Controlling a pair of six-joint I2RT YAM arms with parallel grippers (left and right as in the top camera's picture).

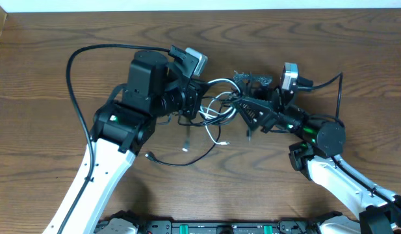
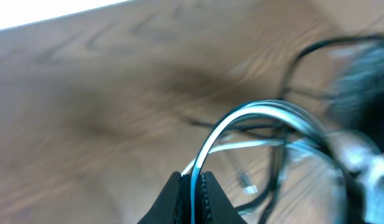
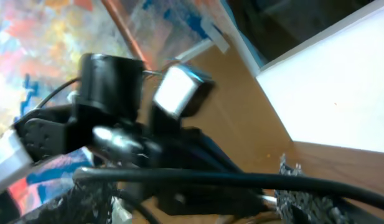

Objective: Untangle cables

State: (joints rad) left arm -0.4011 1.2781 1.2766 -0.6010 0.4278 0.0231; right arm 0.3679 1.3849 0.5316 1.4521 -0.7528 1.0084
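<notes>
My left gripper should bring the white cable (image 1: 224, 80) closer first, because the black cable (image 3: 235, 179) lies across my right gripper's open fingers. My right gripper will then pull the black cable away.
The cables (image 1: 218, 107) lie in a tangle at the table's middle between my two grippers. My left gripper (image 1: 199, 104) is shut on the white cable (image 2: 241, 117), which arcs up and to the right out of the jaws (image 2: 193, 190) in the left wrist view. A thin black cable (image 2: 276, 171) hangs beside it. In the overhead view a black cable (image 1: 184, 161) trails down to the left and ends in a small plug. My right gripper (image 1: 247, 97) faces the tangle from the right with its fingers spread. A black cable (image 3: 210, 177) runs across between those fingers (image 3: 192, 202).
The left arm's thick black wire (image 1: 73, 78) loops over the table at the left. The table's far edge (image 1: 200, 8) meets a white strip at the top. In the right wrist view the left arm's camera (image 3: 179, 90) is close in front.
</notes>
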